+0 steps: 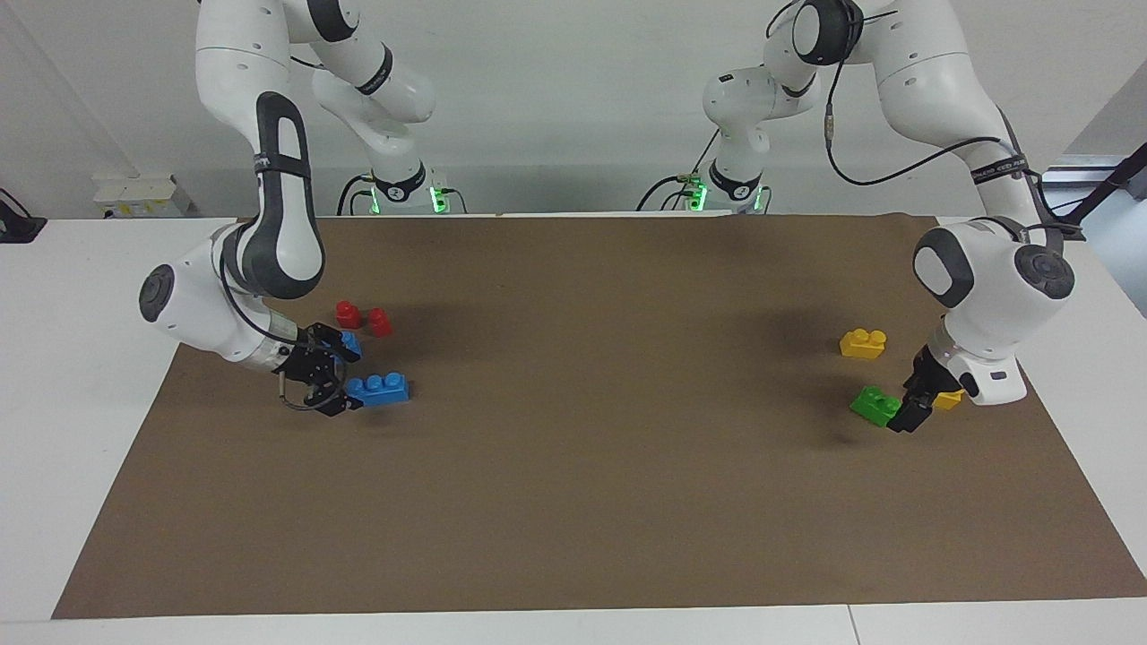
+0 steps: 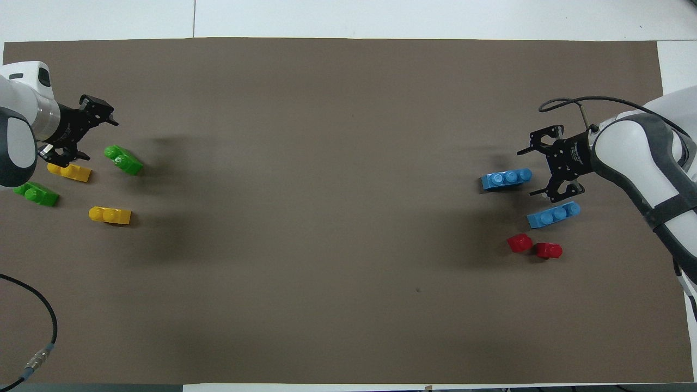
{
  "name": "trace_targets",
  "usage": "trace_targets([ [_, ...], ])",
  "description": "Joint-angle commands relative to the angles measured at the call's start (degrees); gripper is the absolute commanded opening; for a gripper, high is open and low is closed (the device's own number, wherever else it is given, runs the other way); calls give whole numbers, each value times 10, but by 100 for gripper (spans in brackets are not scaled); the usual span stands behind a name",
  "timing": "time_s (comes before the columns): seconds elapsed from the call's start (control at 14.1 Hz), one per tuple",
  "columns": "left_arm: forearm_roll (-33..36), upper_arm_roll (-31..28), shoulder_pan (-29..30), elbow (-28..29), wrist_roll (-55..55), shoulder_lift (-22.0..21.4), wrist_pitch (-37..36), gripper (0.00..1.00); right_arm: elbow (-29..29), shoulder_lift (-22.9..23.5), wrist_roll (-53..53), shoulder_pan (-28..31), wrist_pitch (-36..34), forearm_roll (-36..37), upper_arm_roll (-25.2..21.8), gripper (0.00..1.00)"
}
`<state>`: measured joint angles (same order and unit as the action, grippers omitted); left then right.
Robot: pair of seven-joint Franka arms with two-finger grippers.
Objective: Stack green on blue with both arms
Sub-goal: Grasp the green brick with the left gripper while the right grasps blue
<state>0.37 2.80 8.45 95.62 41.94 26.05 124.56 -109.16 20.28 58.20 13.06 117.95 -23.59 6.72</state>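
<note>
I expect the small green brick (image 2: pixel 124 159) to leave a blue end uncovered when I stack it, because it has a shorter row of studs than the blue brick (image 2: pixel 511 177).
Two blue bricks lie at the right arm's end. My right gripper (image 1: pixel 345 378) (image 2: pixel 529 171) is open and low, its fingers on either side of one end of the blue brick (image 1: pixel 380 388) (image 2: pixel 506 178) farther from the robots. The second blue brick (image 1: pixel 352 344) (image 2: pixel 554 214) lies nearer the robots, partly hidden by the gripper in the facing view. At the left arm's end, my left gripper (image 1: pixel 907 414) (image 2: pixel 99 139) is open and close beside a green brick (image 1: pixel 875 405) (image 2: pixel 123 160). The second green brick (image 2: pixel 36 194) is hidden by the arm in the facing view.
Two small red pieces (image 1: pixel 363 318) (image 2: pixel 533 246) sit beside the blue bricks, nearer the robots. One yellow brick (image 1: pixel 863 342) (image 2: pixel 110 215) lies nearer the robots than the green one; another (image 1: pixel 948 399) (image 2: pixel 69 171) lies beside the left gripper. Brown mat (image 1: pixel 591 466) covers the table.
</note>
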Motion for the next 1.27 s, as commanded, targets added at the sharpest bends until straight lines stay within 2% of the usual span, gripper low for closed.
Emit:
trace_targets([
  [0.0,-5,3,16,-8,2,12,15,100,-29,-4,-22,3,39,-16,2,96],
  [0.21,-5,3,17,6,2,13,19,100,-37,-6,-27,3,48,-19,2,94],
  [0.35,-7,3,16,24,2,11,37,100,-43,-7,-27,3,59,-35,2,82],
  [0.42,-7,3,15,26,2,11,36,100,-44,-7,-28,3,60,-40,2,73],
  [0.49,-7,3,12,32,2,11,37,100,-44,-8,-31,4,60,-41,2,58],
  [0.57,-8,3,11,40,2,9,38,100,-44,-8,-34,5,58,-47,2,35],
  [0.71,-7,3,12,43,2,8,38,100,-46,-9,-75,10,53,-63,2,0],
  [0.85,-8,3,12,50,2,6,42,100,-31,-9,-80,12,33,-64,2,0],
  [0.99,-8,3,11,52,3,5,43,100,20,-10,-36,-10,-10,-64,3,0],
  [1.2,-8,3,10,68,12,3,57,86,68,-24,74,-85,-16,-64,5,0],
])
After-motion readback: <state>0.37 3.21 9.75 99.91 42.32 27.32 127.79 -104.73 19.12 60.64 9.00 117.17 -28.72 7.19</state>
